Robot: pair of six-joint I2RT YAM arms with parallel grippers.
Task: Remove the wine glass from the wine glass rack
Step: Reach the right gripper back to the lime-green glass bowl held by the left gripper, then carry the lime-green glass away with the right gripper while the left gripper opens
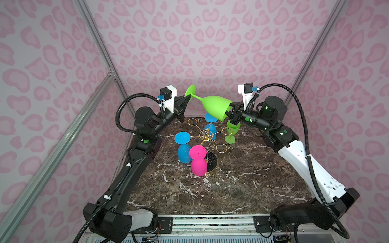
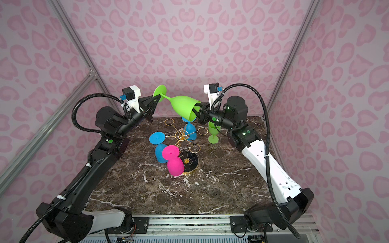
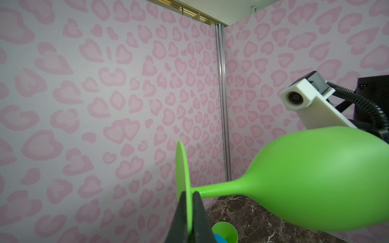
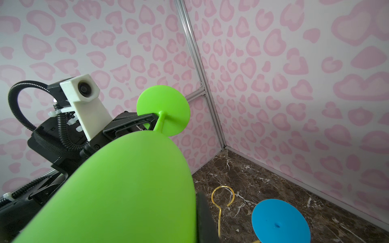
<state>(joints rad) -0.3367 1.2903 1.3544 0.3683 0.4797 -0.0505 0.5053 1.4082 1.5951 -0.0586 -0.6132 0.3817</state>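
The left gripper covers the green glass's foot [image 1: 190,90], so it should open before the robot's right gripper sets the glass upright next to the second green glass.
A bright green wine glass [image 1: 212,105] [image 2: 183,105] hangs on its side in the air above the back of the table, clear of the gold wire wine glass rack [image 1: 207,136] [image 2: 183,135]. My left gripper [image 1: 186,97] [image 3: 189,202] is shut on the glass's round foot, which shows edge-on between the black fingers in the left wrist view. My right gripper [image 1: 230,109] [image 4: 197,210] is shut on the rim of the bowl [image 4: 126,189]. One finger lies outside the bowl; the other is hidden by it.
Upside down on the rack hang a blue glass [image 1: 183,147], a pink glass [image 1: 197,160] and a second blue glass [image 1: 210,126]. A second green glass [image 1: 231,132] stands upright on the marble table [image 1: 252,178] just below my right gripper. Pink patterned walls close in three sides.
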